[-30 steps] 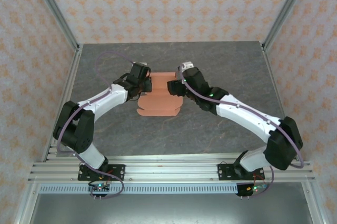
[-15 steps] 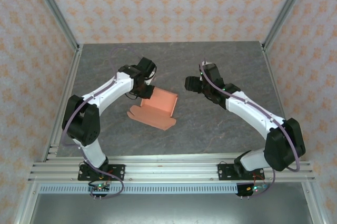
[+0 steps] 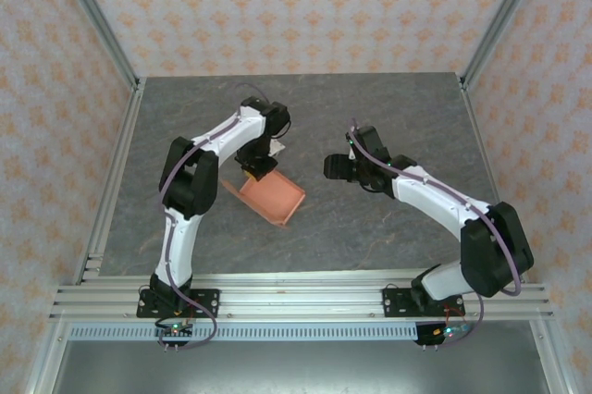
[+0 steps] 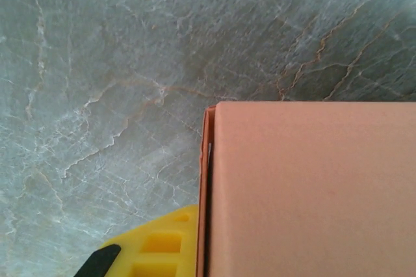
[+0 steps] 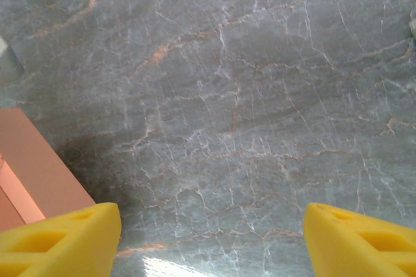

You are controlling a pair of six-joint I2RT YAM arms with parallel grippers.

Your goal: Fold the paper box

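Observation:
The paper box is lying at a slant with its lid [image 3: 244, 204] toward my left gripper. So my right gripper should meet the box's opposite side [image 3: 292, 182] and help turn the box straight.
The paper box [image 3: 275, 196] is salmon-orange card folded into a shallow open tray, lying slantwise on the grey marble table [image 3: 407, 107]. My left gripper [image 3: 258, 168] is at the tray's upper-left wall and shut on it. In the left wrist view one yellow finger [image 4: 156, 251] lies against the outside of the card wall [image 4: 312, 186], and the other finger is hidden behind the card. My right gripper [image 3: 334, 167] stands open to the right of the box, apart from it. Its yellow fingers [image 5: 58, 235] are wide apart over bare table, with a corner of the box [image 5: 32, 173] at the left.
Aluminium frame posts [image 3: 97, 33] and patterned walls close in the table on three sides. A rail [image 3: 296, 301] carrying both arm bases runs along the near edge. The left arm's elbow [image 3: 185, 172] stands just left of the box.
The right gripper let go of the box and drew back to the right. The left arm swung its wrist further back and right, turning the box, which now lies slantwise with its walls up.

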